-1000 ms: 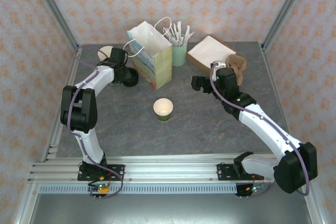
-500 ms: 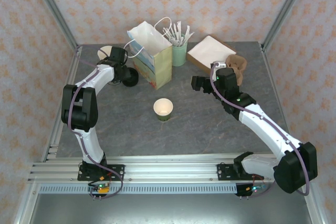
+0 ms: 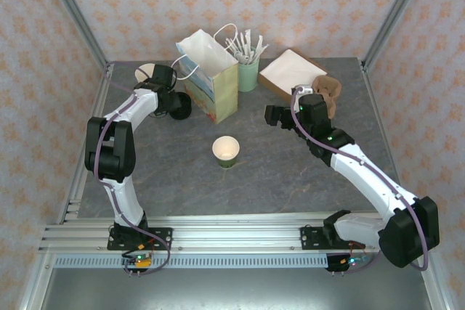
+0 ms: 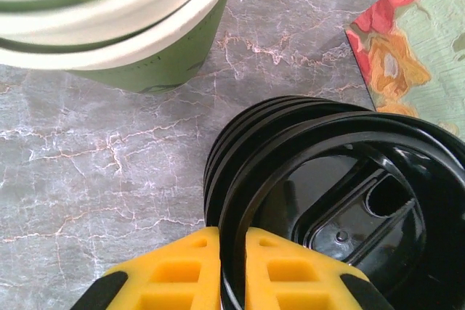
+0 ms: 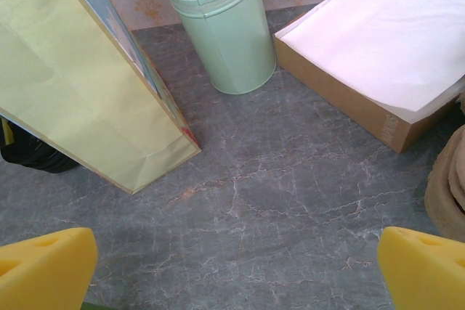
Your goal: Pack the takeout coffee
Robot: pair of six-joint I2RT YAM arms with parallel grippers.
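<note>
My left gripper is pinching the black lid's rim (image 4: pixel 234 212) with the lid's hollow side up. My right gripper should take hold of the lid's free edge (image 4: pixel 429 134) to turn the lid before putting it on.
The takeout coffee cup (image 3: pixel 226 151), small and green with a cream inside, stands open-topped mid-table. A stack of black lids (image 3: pixel 180 107) sits left of the paper bag (image 3: pixel 211 81). My left gripper (image 3: pixel 173 102) is down at that stack. In the left wrist view its yellow fingers (image 4: pixel 174 270) pinch the rim of the top black lid (image 4: pixel 341 179), so the left gripper (image 4: pixel 232 236) is shut on it. My right gripper (image 3: pixel 275 115) hovers right of the bag. In the right wrist view the right gripper (image 5: pixel 236 263) stands wide open over bare table.
A stack of lidless green cups (image 3: pixel 146 73) (image 4: pixel 138 41) stands just behind the lids. A mint holder of wrapped utensils (image 3: pixel 248 70) (image 5: pixel 229 34), a napkin box (image 3: pixel 290 70) (image 5: pixel 378 41) and a brown stack (image 3: pixel 328 91) line the back right. The bag's yellow-green side (image 5: pixel 87 92) faces the right gripper.
The left gripper's fingers have closed in on the lid's rim. Both arms stay nearly where they were; the cup has not moved.
</note>
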